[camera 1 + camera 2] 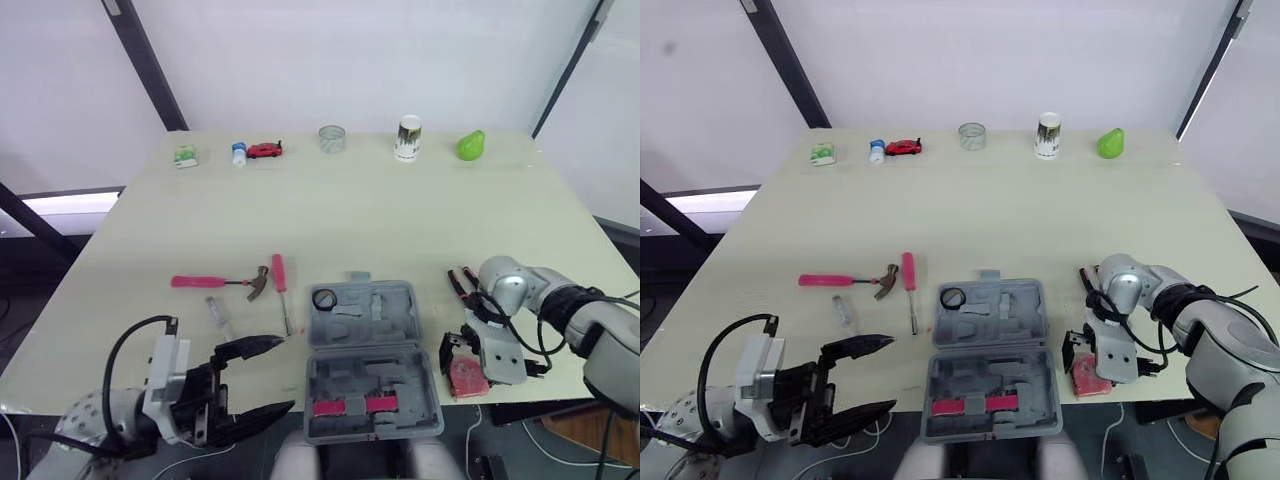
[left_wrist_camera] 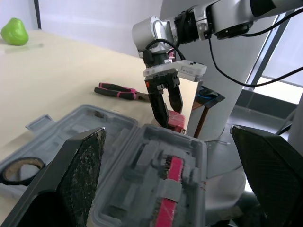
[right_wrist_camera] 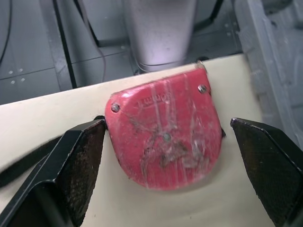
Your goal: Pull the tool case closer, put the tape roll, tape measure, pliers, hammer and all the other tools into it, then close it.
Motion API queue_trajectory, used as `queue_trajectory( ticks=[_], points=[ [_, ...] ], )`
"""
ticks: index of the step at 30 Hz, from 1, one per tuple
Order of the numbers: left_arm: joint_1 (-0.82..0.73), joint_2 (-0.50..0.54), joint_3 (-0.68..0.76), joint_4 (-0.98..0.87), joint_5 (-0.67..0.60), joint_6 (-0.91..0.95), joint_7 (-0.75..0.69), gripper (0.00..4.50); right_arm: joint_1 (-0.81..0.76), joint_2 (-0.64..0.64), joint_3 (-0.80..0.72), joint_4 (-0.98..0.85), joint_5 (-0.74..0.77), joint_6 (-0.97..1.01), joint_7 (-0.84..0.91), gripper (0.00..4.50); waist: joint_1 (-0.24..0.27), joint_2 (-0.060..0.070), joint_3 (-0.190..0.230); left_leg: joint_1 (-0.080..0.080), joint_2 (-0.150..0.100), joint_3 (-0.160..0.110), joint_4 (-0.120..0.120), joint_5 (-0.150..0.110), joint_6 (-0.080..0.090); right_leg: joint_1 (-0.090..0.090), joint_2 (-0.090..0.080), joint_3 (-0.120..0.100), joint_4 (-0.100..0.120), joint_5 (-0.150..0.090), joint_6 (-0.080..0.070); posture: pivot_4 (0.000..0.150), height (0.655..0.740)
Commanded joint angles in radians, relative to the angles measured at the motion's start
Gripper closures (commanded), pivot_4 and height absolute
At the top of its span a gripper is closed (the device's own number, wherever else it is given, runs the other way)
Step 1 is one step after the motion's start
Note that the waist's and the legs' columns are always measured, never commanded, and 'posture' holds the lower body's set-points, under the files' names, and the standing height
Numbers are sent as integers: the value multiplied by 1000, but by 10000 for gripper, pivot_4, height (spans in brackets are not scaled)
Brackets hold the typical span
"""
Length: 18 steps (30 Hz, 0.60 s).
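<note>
A black strap (image 3: 28, 158) runs out from the red tape measure's corner (image 3: 111, 111), so the strap will trail along when I carry the tape measure into the case.
The grey tool case (image 1: 400, 330) lies open at the table's front middle, with the black tape roll (image 1: 325, 298) in its far half and pink parts in its near half. The red tape measure (image 3: 165, 137) lies at the front edge right of the case. My right gripper (image 3: 166, 123) is open, pointing down, one finger on each side of the tape measure. The pliers (image 1: 460, 283) lie just behind it. A pink-handled hammer (image 1: 220, 283) and pink screwdriver (image 1: 281, 285) lie left of the case. My left gripper (image 1: 285, 374) is open and holds nothing, at the front left.
A small grey tool (image 1: 218, 313) lies near the hammer. Along the far edge stand a small green box (image 1: 185, 155), a bottle (image 1: 239, 153), a red toy car (image 1: 265, 150), a glass jar (image 1: 332, 138), a white cup (image 1: 408, 137) and a green pear (image 1: 471, 145).
</note>
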Motion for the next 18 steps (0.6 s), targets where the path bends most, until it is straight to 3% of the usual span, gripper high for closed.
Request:
queue_trajectory(
  ticks=[1, 8, 11, 18],
  points=[
    [-3, 20, 29, -22, -50, 10, -34, 0, -23, 18, 18, 34, -17, -30, 5, 441, -1, 0, 0, 0, 0, 0, 0, 0, 0, 0, 0, 0, 0, 0, 0, 1500, 7400],
    [-20, 42, 27, 12, -51, 4, -106, 0, -22, 37, 14, 88, -44, -24, 5, 441, 0, 0, 0, 0, 0, 0, 0, 0, 0, 0, 0, 0, 0, 0, 0, 1500, 7400],
    [-32, 46, 21, 27, -39, -1, -127, 0, -19, 38, 6, 107, -50, -16, 5, 13609, -1, 0, 0, 1, 0, 0, 0, 0, 0, 0, 0, 0, 0, 0, 0, 1500, 7400],
    [-78, 17, -26, 56, -15, -5, -122, 0, 30, -99, -45, -8, 90, 189, 5, 14186, 5, 2, 1, 0, -1, 0, 0, 0, 0, 0, -1, 0, 0, 0, 0, 1500, 7400]
  ],
)
